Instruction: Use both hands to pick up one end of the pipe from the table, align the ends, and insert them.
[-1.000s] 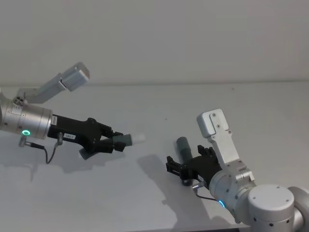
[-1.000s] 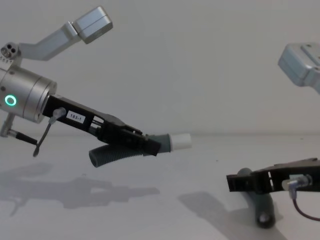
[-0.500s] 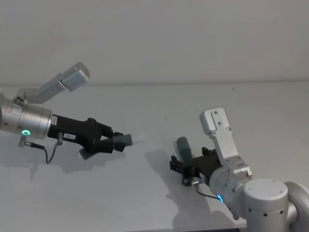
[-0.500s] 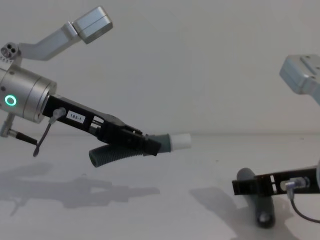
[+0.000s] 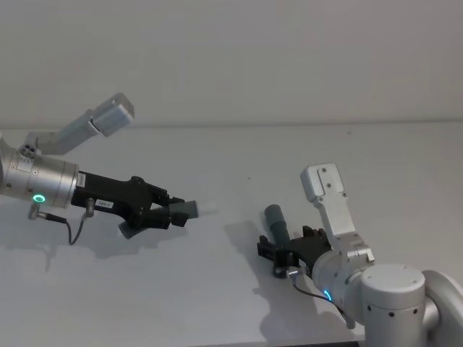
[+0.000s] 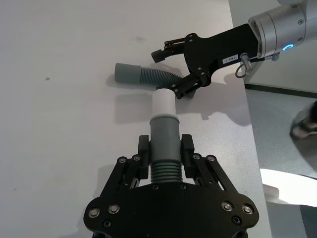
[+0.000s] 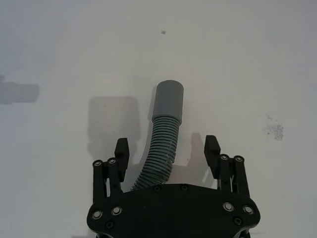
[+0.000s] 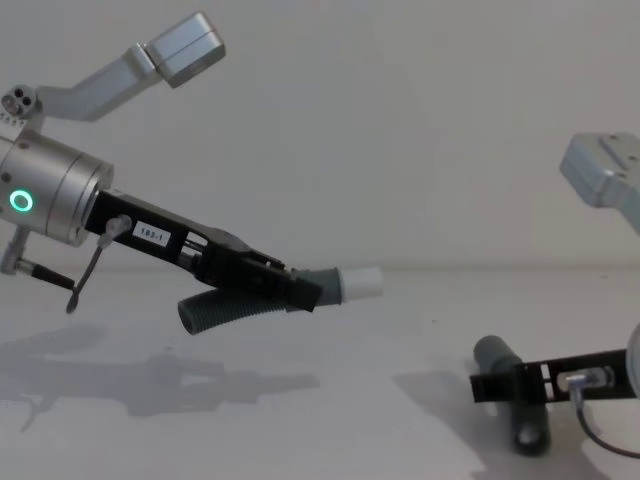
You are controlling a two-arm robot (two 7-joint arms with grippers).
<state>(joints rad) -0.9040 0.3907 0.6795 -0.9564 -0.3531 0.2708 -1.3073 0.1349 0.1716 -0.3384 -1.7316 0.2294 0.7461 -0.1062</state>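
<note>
I expect the other pipe piece to hold its socket cuff out stiffly with little droop when I lift it, because the held piece's white tip sticks out level.
My left gripper is shut on one pipe piece and holds it in the air over the left of the table. That piece's grey cuff and white tip stick out past the fingers, pointing right. The other pipe piece lies on the table at the right, its wider socket cuff pointing away from me. My right gripper is low over it and open. One finger stands on each side of the corrugated part, neither touching it.
The pale wall rises behind the table's far edge. The table's near edge runs just below my right arm in the head view. A bare stretch of table separates the two pipe pieces.
My right gripper has sunk lower and moved slightly to the right, straddling the lying pipe piece. The left gripper and its held piece have stayed still.
</note>
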